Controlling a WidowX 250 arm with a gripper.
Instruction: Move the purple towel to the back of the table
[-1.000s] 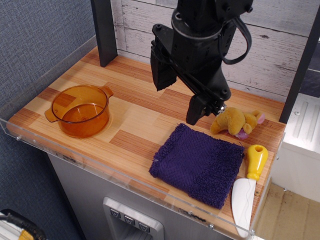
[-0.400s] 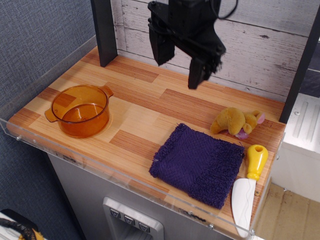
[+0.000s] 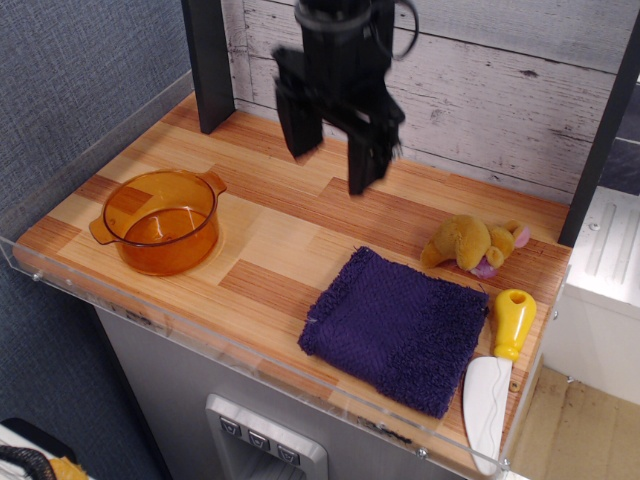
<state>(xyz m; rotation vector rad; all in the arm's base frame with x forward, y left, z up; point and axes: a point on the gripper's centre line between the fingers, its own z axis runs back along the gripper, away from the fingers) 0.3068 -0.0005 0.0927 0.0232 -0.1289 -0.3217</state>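
The purple towel will stay a flat, compact pad when I carry it to the back, because the towel's thick edges are square and even.
The purple towel lies flat near the front right of the striped wooden table, close to the clear acrylic rim. My black gripper hangs above the middle back of the table, well up and to the left of the towel. Its two fingers are spread apart and hold nothing.
An orange see-through pot stands at the front left. A yellow-and-pink plush toy lies right behind the towel. A knife with a yellow handle and white blade lies along the right edge. A dark post stands at the back left.
My gripper started well above the towel's back edge near the plush toy, then moved left and came down a little over the middle back. The towel has not moved.
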